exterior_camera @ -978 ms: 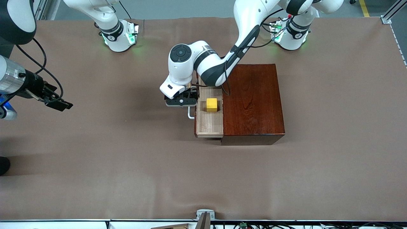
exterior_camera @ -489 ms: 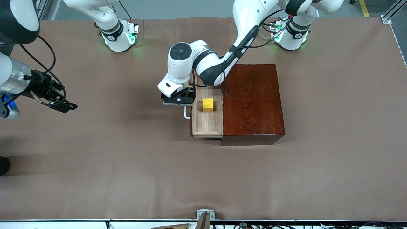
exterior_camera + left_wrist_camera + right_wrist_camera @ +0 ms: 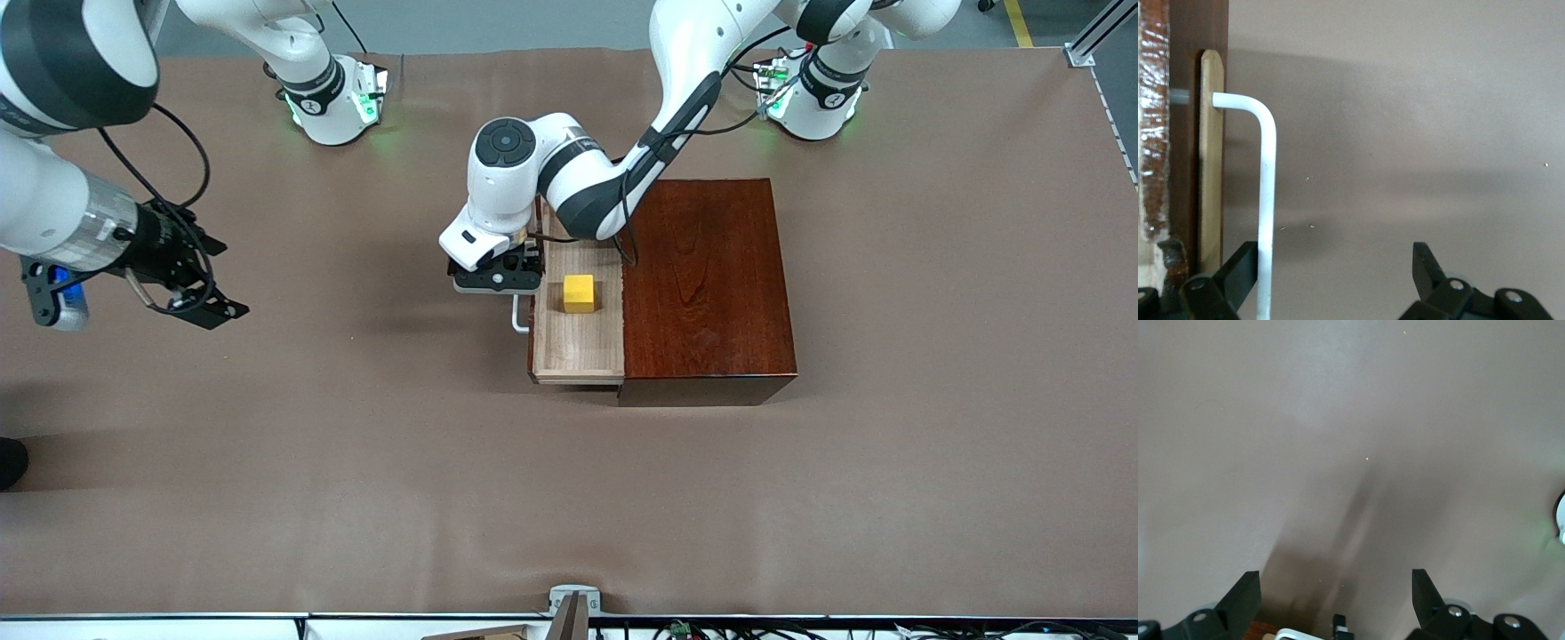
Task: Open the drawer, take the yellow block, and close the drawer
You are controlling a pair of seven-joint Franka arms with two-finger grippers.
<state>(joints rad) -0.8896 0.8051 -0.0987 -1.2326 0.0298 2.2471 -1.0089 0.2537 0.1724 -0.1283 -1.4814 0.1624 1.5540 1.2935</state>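
Note:
The robot's left gripper is around the drawer handle (image 3: 518, 316) with its arm across the drawer, so it should lift clear before the right gripper takes the yellow block (image 3: 579, 293).
The drawer (image 3: 578, 342) stands pulled out of the reddish-brown box (image 3: 711, 284) toward the right arm's end of the table. The yellow block (image 3: 579, 293) sits in its pale tray. My left gripper (image 3: 498, 279) is low at the drawer's dark front. It is open (image 3: 1335, 267), and the white bar handle (image 3: 1266, 187) runs between its fingers, against one of them. That handle (image 3: 517, 317) sticks out just nearer the camera than the hand. My right gripper (image 3: 194, 300) hangs open over bare table at its own end, with nothing between its fingers (image 3: 1335, 600).
The left arm's forearm (image 3: 613, 187) crosses above the box's farther corner and the farther part of the drawer. Both arm bases (image 3: 333, 98) (image 3: 813, 98) stand along the farther table edge. A small metal bracket (image 3: 569, 603) sits at the nearest edge.
The drawer has slid a little farther out toward the right arm's end, carrying the yellow block, and the left gripper moved with it. The right gripper has travelled toward the box.

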